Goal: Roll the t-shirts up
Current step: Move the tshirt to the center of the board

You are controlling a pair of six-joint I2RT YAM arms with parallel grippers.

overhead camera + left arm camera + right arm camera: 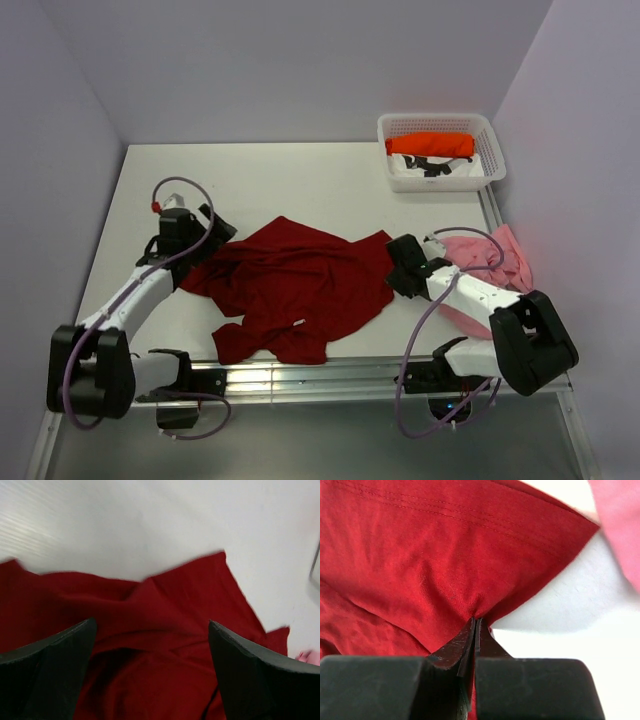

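Note:
My left gripper will pull the dark red t-shirt, and its far side [285, 228] will then gather into a long fold, because loose wrinkles [275, 260] run across the t-shirt.
A dark red t-shirt [290, 280] lies crumpled across the middle of the table. My left gripper [205, 243] hangs open over its left edge, and in the left wrist view red cloth [150, 645] fills the wide gap between the fingers. My right gripper [476, 621] is shut on the shirt's right edge [445, 570], pinching a fold of it, as the overhead view shows near the gripper [392, 268]. A pale pink t-shirt [495, 262] lies under the right arm. An orange t-shirt [432, 145] rests rolled in the basket.
A white lattice basket [440, 125] stands at the back right corner, holding white and dark items beside the orange roll. Walls close in on the left, back and right. A metal rail [300, 375] runs along the near table edge.

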